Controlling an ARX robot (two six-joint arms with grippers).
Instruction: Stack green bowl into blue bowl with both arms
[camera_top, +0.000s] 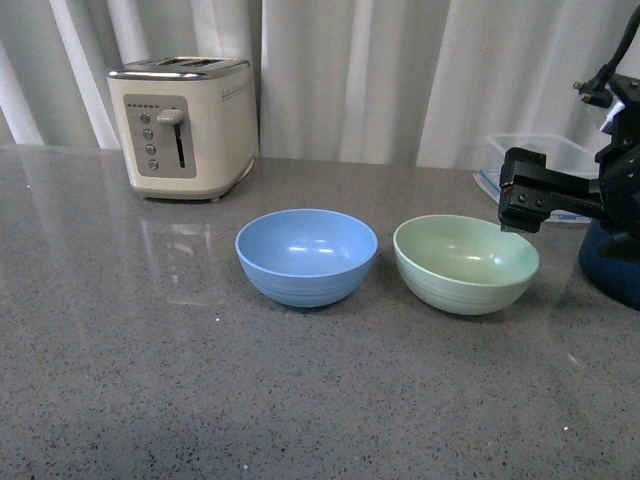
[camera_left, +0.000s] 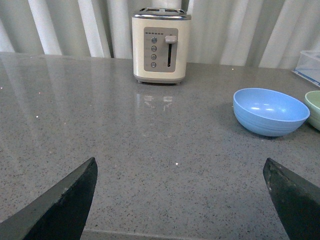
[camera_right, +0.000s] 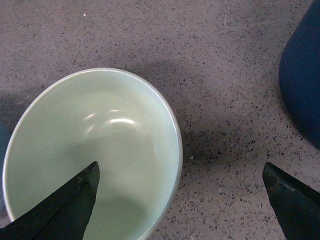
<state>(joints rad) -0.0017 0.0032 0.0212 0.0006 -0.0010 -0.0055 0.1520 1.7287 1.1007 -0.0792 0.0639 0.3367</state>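
Note:
Both bowls are about the same height. I expect the green bowl (camera_left: 314, 110) to nest with its rim above the blue bowl's when I lower (camera_left: 270, 112) it in.
The blue bowl (camera_top: 306, 255) and the green bowl (camera_top: 465, 262) stand upright side by side on the grey counter, a small gap between them, both empty. My right gripper (camera_top: 520, 205) hovers open over the green bowl's right rim. In the right wrist view the gripper (camera_right: 181, 167) straddles the rim of the green bowl (camera_right: 95, 150): one finger over its inside, the other over bare counter. My left gripper (camera_left: 180, 165) is open above bare counter, well short of the blue bowl (camera_left: 270, 111). A sliver of the green bowl (camera_left: 315, 107) shows beyond it. The left arm is out of the front view.
A cream toaster (camera_top: 185, 125) stands at the back left, also in the left wrist view as toaster (camera_left: 161, 45). A dark navy pot (camera_top: 612, 265) sits just right of the green bowl, close to my right arm. A clear plastic container (camera_top: 545, 160) lies behind.

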